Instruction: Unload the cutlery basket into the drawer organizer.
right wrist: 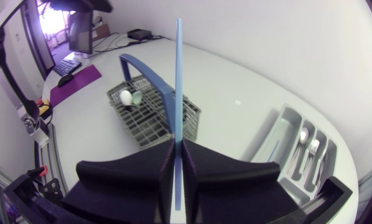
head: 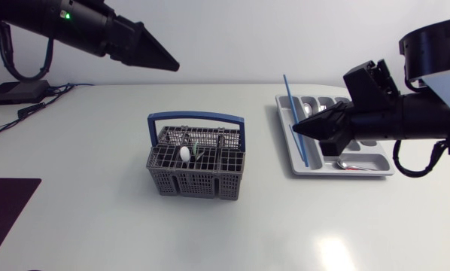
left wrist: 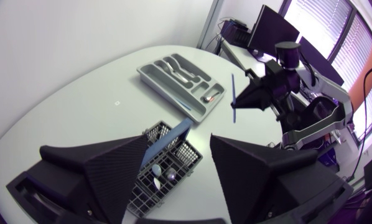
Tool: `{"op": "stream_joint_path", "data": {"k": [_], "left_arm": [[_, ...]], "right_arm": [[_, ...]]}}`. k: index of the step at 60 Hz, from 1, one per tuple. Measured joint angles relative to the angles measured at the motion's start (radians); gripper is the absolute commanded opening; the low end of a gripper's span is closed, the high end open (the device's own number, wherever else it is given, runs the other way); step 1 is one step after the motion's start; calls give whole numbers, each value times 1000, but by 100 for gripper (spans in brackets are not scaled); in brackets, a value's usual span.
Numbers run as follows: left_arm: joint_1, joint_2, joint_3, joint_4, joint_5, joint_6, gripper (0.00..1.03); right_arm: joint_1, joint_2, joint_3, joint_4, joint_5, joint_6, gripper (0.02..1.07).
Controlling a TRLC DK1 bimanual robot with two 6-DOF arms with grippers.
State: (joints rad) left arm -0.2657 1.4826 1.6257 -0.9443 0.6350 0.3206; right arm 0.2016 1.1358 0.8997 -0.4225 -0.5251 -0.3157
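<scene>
A rounded white bowl sticks up above the basket's open grid [head: 167, 156], so the white-ended utensil [head: 184, 154] should slide upward and show a long handle when the robot lifts it.
The grey cutlery basket [head: 196, 162] with a blue handle stands mid-table; a white-ended utensil [head: 185, 153] and a greenish one stick up in it. To its right lies the grey drawer organizer [head: 323, 172], holding several pieces of cutlery. My right gripper [head: 304, 129] is shut on a long thin blue stick [head: 294, 120], upright and tilted over the organizer's left side. From the right wrist the stick [right wrist: 178, 93] rises between the closed fingers, with the basket [right wrist: 155, 112] ahead. My left gripper [head: 171, 65] hangs high behind the basket, open and empty [left wrist: 180, 140], with the basket [left wrist: 167, 168] below it.
A spoon with a red mark [head: 353, 165] lies in the organizer's front compartment. A dark purple mat [head: 3, 211] sits at the table's front left edge. Black cables and a small box [head: 18, 92] lie at the back left.
</scene>
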Motion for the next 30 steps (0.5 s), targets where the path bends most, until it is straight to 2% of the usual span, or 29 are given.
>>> {"op": "stream_joint_path", "data": {"k": [8,15,30], "left_arm": [[-50,-33,-109,-20,-95,44,76],[-78,-45,-192,-26,-125,61,76],[-78,-55,-294,-24,-155,81,76]], "right_arm": [[-104,161,42,3,-2,2,8],[-152,305,110,11,5,28,8],[-170,603,319,34,104,112,8]]}}
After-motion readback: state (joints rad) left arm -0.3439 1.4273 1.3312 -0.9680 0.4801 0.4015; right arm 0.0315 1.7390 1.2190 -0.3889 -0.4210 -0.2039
